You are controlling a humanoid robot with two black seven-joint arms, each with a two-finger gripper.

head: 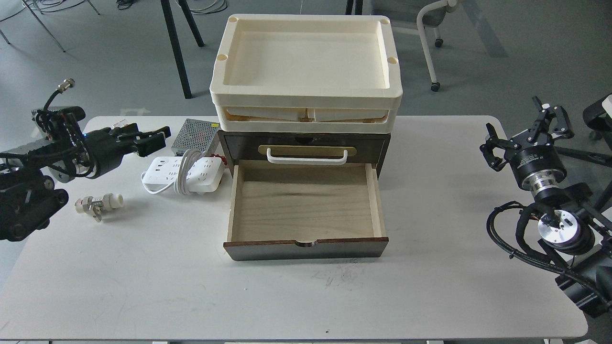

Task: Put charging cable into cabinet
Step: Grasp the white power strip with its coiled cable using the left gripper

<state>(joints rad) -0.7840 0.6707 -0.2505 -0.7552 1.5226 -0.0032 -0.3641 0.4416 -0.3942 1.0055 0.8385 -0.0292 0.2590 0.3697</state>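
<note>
The robot should expect a small brass valve hidden behind the end of the charging cable when it lifts the cable, because a bit of red peeks out there.
The charging cable, a white power strip with its cord wound around the middle, lies on the table just left of the cabinet. The dark brown cabinet has a white handle, and its pale wood-lined drawer is pulled out and empty. My left gripper is open and empty. It points right, just above the strip's back-left end and apart from it. My right gripper is open and empty at the table's right edge, far from the cabinet.
Stacked cream plastic trays sit on top of the cabinet. A perforated metal power-supply box lies behind the strip. A small white and metal fitting lies front left. A red-and-white breaker shows partly behind my left arm.
</note>
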